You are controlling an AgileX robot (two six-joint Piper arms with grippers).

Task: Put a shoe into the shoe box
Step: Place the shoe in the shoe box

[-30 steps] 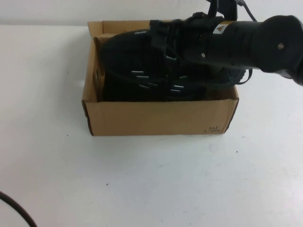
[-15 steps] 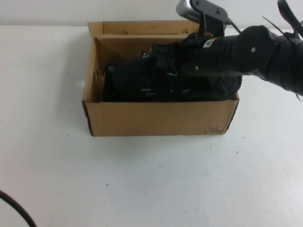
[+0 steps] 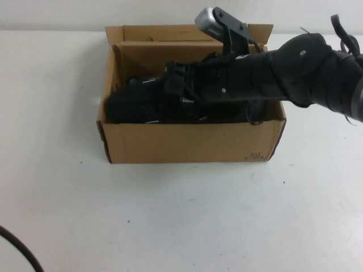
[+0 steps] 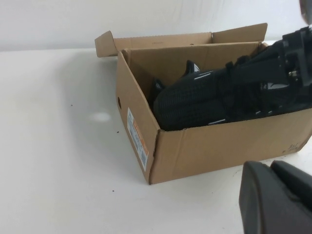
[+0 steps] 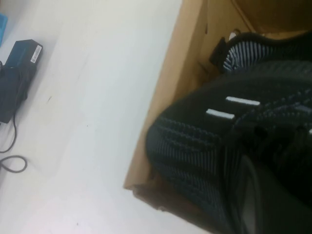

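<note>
The black mesh shoe (image 3: 127, 107) is in line lengthwise with the shoe box. So my right gripper should keep moving the shoe down until it is below the front rim (image 3: 190, 124), and then let go.
The brown cardboard shoe box (image 3: 187, 141) stands open at the back middle of the white table, its flap lid up behind. The black mesh shoe (image 3: 133, 105) with white dashes lies inside it, toe toward the left wall, mostly below the rim. My right gripper (image 3: 178, 93) reaches into the box from the right and is shut on the shoe's middle. The left wrist view shows the box (image 4: 204, 146), the shoe (image 4: 195, 97) and my left gripper (image 4: 275, 195), shut and empty, high above the table in front of the box. The right wrist view shows the shoe (image 5: 195, 136) against the box wall (image 5: 180, 73).
A second dark shoe part with a grey striped lining (image 5: 243, 48) shows deeper in the box. A dark blue device (image 5: 17, 73) and a cable (image 5: 12, 163) lie on the table left of the box. Another cable (image 3: 20, 249) crosses the front left corner.
My right arm has lowered the shoe from above the rim down into the box and pushed it toward the left wall. The box has not moved.
</note>
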